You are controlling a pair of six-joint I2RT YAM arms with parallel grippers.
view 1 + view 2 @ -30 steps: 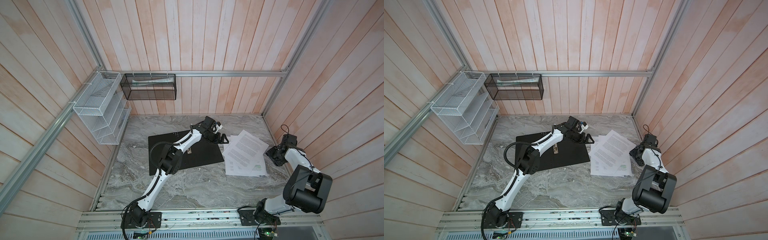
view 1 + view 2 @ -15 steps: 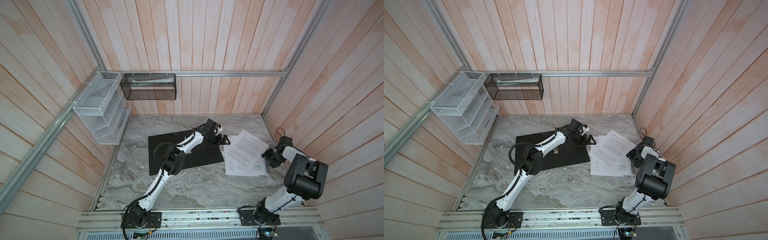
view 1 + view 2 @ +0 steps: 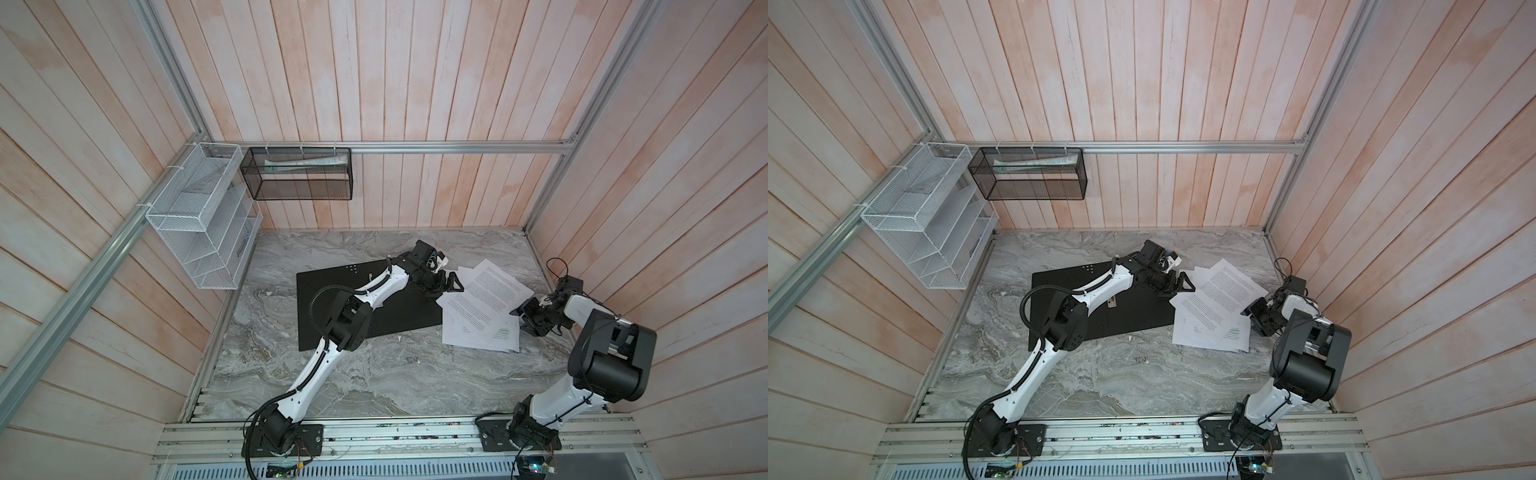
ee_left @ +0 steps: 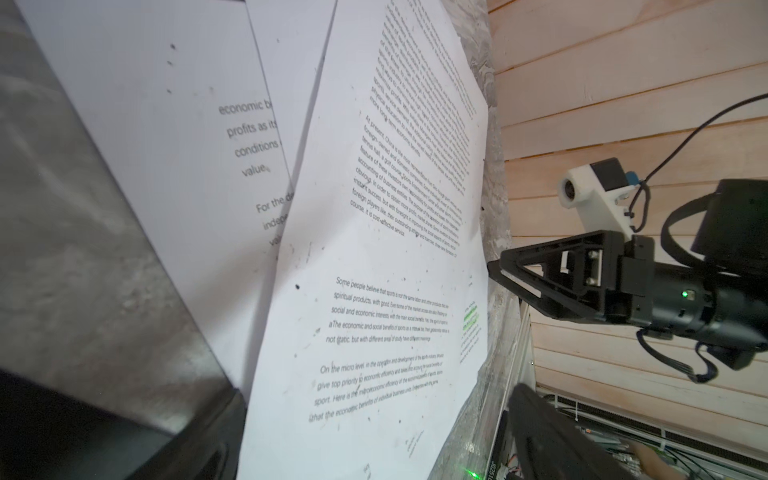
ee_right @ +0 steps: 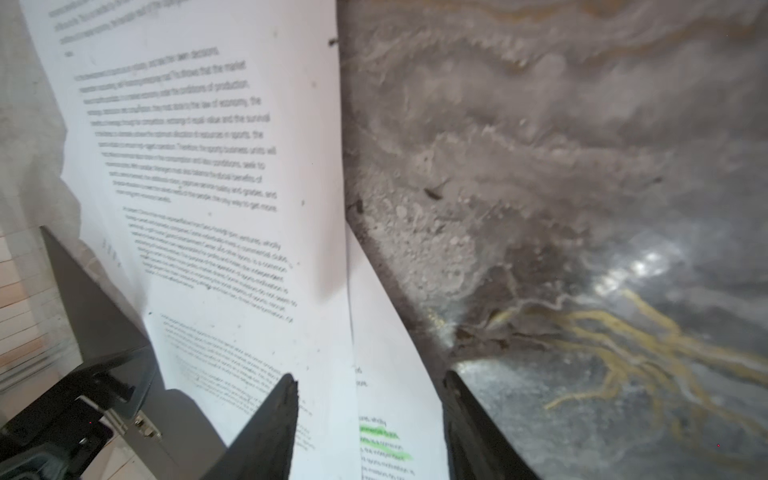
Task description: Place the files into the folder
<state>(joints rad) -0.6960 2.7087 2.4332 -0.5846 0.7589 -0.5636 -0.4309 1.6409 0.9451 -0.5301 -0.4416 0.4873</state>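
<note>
My right gripper should pinch the top sheet's edge [image 5: 348, 320] and turn that sheet square before loading the folder, because the top sheet lies at a slant across the sheets [image 3: 507, 339] under it.
The folder [image 3: 332, 299] [image 3: 1142, 316] lies open and flat on the marble table, black inside up. To its right the files [image 3: 482, 303] [image 3: 1212, 303] lie as several fanned white printed sheets. My left gripper [image 3: 446, 286] [image 3: 1177, 284] is open at the sheets' left edge, where they meet the folder. In the left wrist view the files [image 4: 374, 249] run between its wide-apart fingers [image 4: 552, 436]. My right gripper [image 3: 525, 313] [image 3: 1256, 313] is at the sheets' right edge, part open. In the right wrist view the files [image 5: 208, 208] lie between its fingertips [image 5: 274, 415], unpinched.
A white wire mesh organizer [image 3: 199, 216] hangs on the left wall. A black mesh basket [image 3: 301, 174] with paper in it hangs on the back wall. The right wooden wall [image 3: 623, 249] stands close behind the right arm. Bare marble [image 3: 395, 374] stretches toward the front rail.
The right gripper has come in from the right wall to the sheets' right edge. The left gripper has shifted slightly right onto the sheets' left edge and stays open.
</note>
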